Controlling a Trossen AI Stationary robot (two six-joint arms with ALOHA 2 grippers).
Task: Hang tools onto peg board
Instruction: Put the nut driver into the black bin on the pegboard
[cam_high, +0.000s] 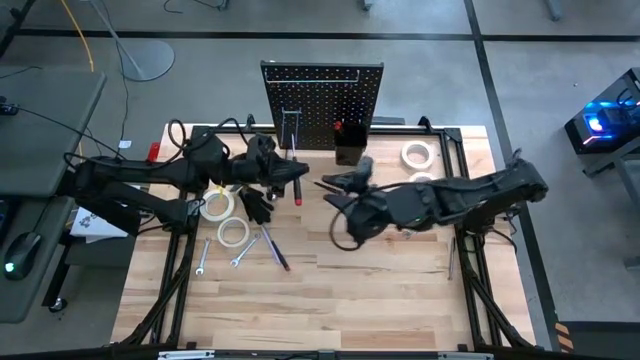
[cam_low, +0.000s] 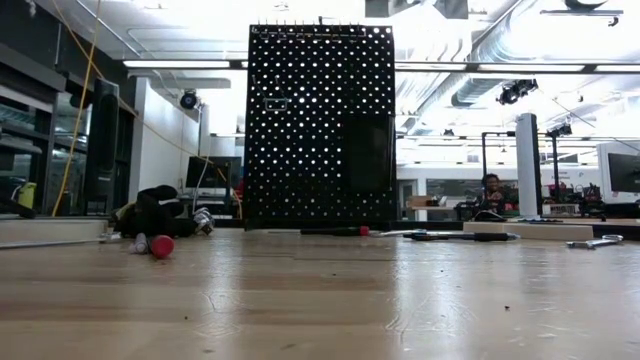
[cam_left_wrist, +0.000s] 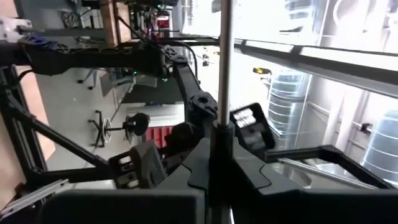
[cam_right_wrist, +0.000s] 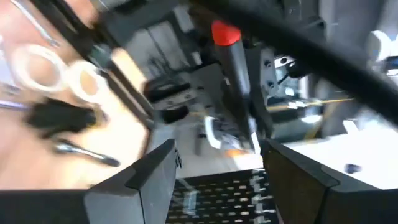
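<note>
My left gripper is holding the screwdriver short of the black bin (cam_high: 350, 147). My right gripper should grab the screwdriver's handle (cam_high: 297, 190) by its red end with the cap and carry it over.
The black peg board (cam_high: 322, 100) stands upright at the table's far edge, also seen in the low view (cam_low: 320, 120). My left gripper (cam_high: 296, 176) hovers in front of it, shut on a screwdriver (cam_right_wrist: 233, 68) with a dark handle and a red cap (cam_right_wrist: 225, 33). Its silver shaft (cam_left_wrist: 224, 68) sticks out past the fingers. My right gripper (cam_high: 335, 190) stands open just to the right of that screwdriver, touching nothing. On the table lie white tape rolls (cam_high: 215, 206), a black glove (cam_high: 256, 206), wrenches (cam_high: 243, 256) and another screwdriver (cam_high: 275, 248). My left gripper pinches the screwdriver between its two fingers, about where the shaft meets the handle (cam_left_wrist: 221, 134). The fingers come level from the table's left and lie across it. The screwdriver is lifted clear, its red cap (cam_high: 298, 197) toward the near side and its shaft toward the peg board.
A small black bin (cam_high: 349, 150) and hooks sit on the peg board. Two more tape rolls (cam_high: 418, 153) lie at the far right. A person sits in the room beyond the table (cam_low: 490, 188). Bare wood shows over the near half of the table (cam_high: 380, 290).
</note>
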